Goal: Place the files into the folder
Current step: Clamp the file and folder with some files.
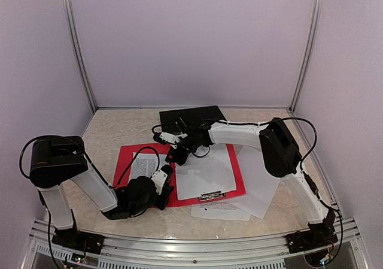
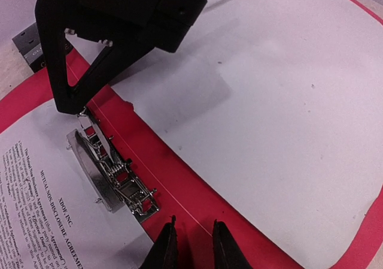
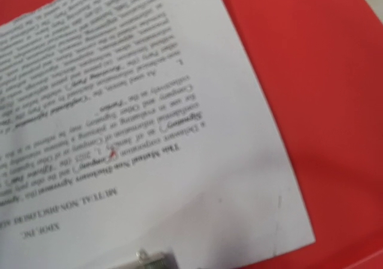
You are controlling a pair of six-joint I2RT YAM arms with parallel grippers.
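My left gripper's fingers are above the red folder (image 2: 192, 238) next to the metal clip mechanism, so my left gripper should open and go over both sides of the mechanism's near end (image 2: 139, 202).
The red folder (image 1: 128, 155) lies open on the table. A printed sheet (image 1: 143, 167) of the files covers its left half, and a blank sheet (image 1: 206, 173) its right half. My left gripper (image 1: 169, 191) hovers low over the near end of the spine. In the left wrist view its tips (image 2: 194, 245) stand slightly apart over bare red folder (image 2: 179, 179) with nothing between them. My right gripper (image 2: 75, 104) is shut, and its tip touches the raised lever of the metal clip mechanism (image 2: 116, 179). The right wrist view shows the printed sheet (image 3: 149, 131) but not the fingers.
More loose sheets stick out from under the folder at the right (image 1: 260, 185) and at the near edge (image 1: 221, 211). A silver metal clip (image 1: 206, 195) sits at the blank sheet's near edge. Black clip files lie at the back. Walls enclose three sides.
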